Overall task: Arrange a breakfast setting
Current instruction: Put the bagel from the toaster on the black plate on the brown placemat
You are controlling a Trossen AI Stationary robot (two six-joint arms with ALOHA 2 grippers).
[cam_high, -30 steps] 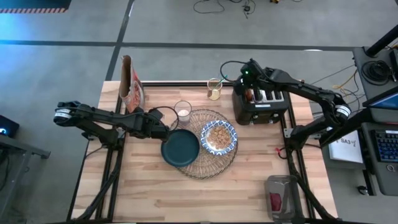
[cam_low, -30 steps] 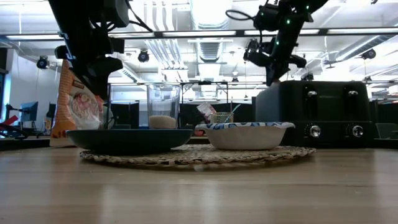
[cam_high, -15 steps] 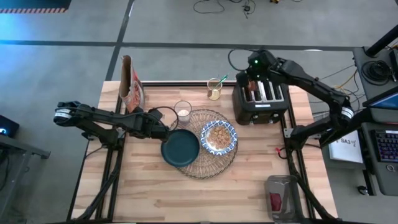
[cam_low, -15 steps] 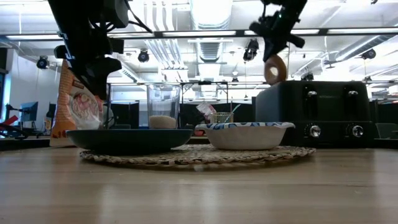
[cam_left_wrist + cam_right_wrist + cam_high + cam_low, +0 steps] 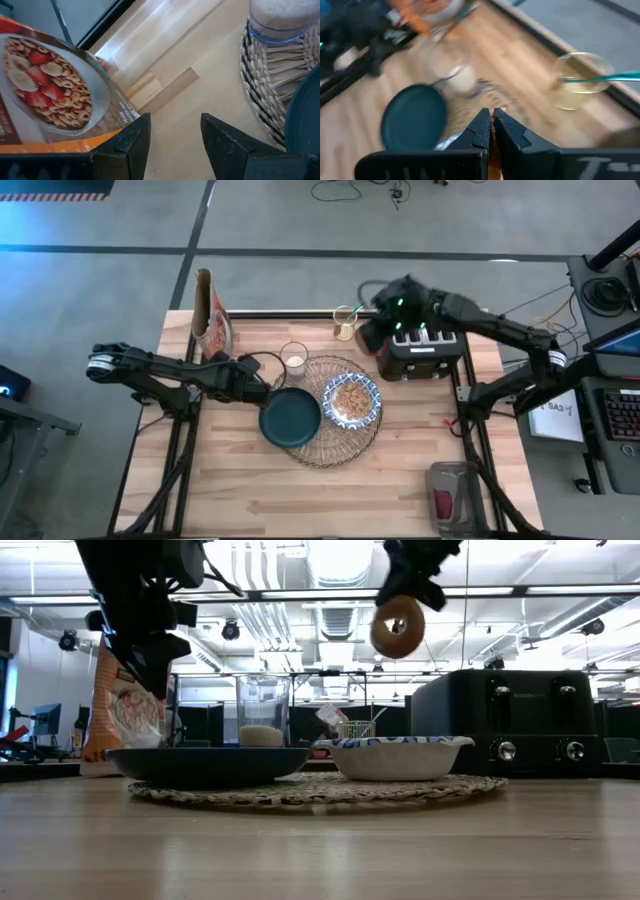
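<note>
The bagel hangs higher than the bowl and the dark teal plate is empty, so my right gripper keeps going there and releases the bagel on it.
A round woven placemat lies mid-table. On it rest a dark teal plate and a blue-and-white bowl with cereal. A clear glass with white contents stands at the mat's far left rim. My right gripper is shut on a brown bagel, high up at the left side of the black toaster. My left gripper is open and empty, just left of the plate. A small clear cup holds a teal-handled utensil. My right gripper pinches the bagel's upper rim between its two fingers, coming from above and pointing down. The bagel hangs below the fingers on edge, its hole showing in the low view. It is lifted clear of the toaster and the table.
A cereal box stands at the far left, close behind my left gripper. The toaster takes up the far right. A grey-and-red object lies at the near right corner. Bare wood lies along the near side.
My right gripper has risen from the toaster's slot with the bagel and gone toward the table's left, over the gap between toaster and mat. The bagel is lifted clear and hangs higher and nearer the low camera than before.
</note>
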